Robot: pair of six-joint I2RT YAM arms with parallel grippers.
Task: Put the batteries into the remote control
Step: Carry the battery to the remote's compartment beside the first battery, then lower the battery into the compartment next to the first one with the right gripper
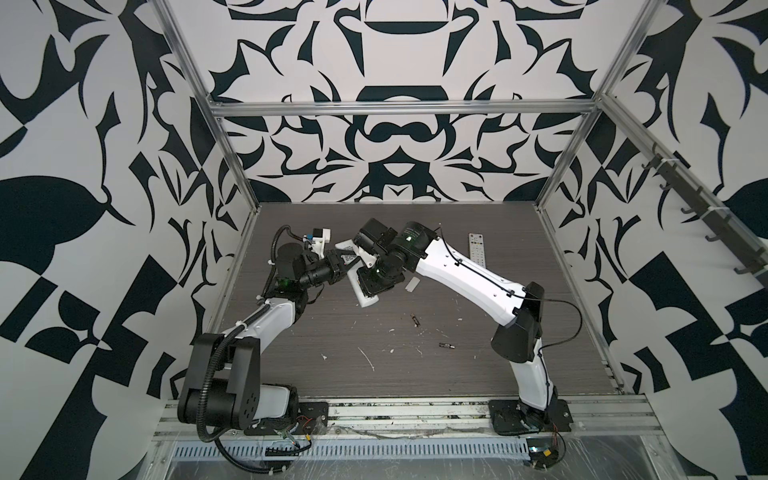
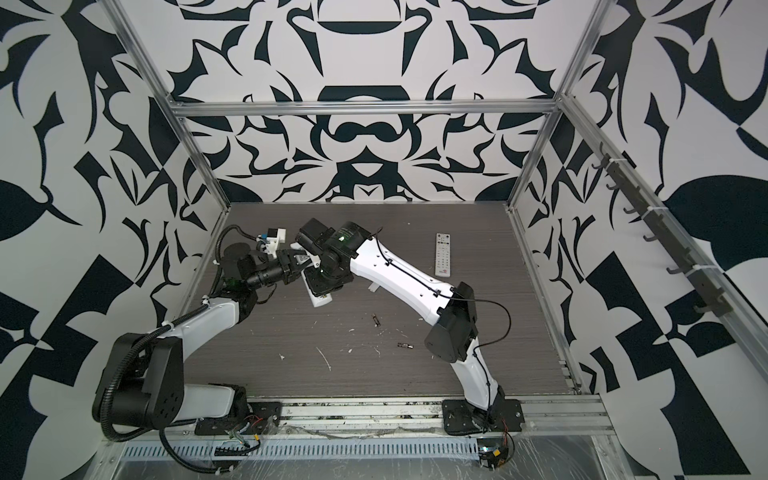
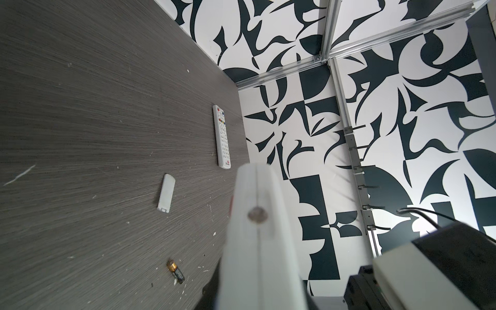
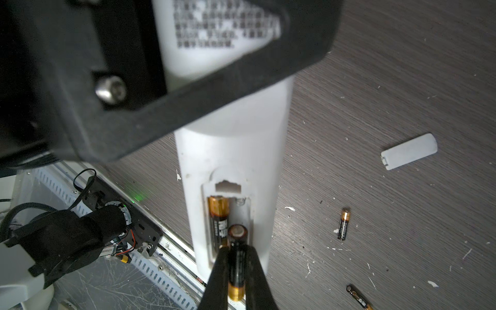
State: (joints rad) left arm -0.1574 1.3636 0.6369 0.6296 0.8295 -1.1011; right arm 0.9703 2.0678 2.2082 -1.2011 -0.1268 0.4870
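My right gripper should open, back off from the second battery [image 4: 237, 232] and press its gold end [image 4: 236, 293] down, because the battery is slanting over the empty slot with the gripper around its middle.
My left gripper [image 1: 343, 266] is shut on a white remote control [image 4: 230, 150], held off the table with its back up and its battery bay [image 4: 228, 188] open. One battery [image 4: 218, 220] lies in one slot of the bay. My right gripper [image 4: 237, 257] is shut on a second battery [image 4: 237, 241], which sits tilted over the empty slot beside it. Two more batteries lie loose on the table, one [image 1: 414, 319] near the middle and one [image 1: 446, 345] closer to the front. In the left wrist view the held remote [image 3: 257, 241] is a white blur hiding the jaws.
The white bay cover [image 4: 409, 151] lies flat on the table to the right of the held remote. A second remote [image 1: 477, 251] lies face up at the back right. White scraps are scattered over the dark wood-grain table [image 1: 332, 332]. Metal frame rails border the table.
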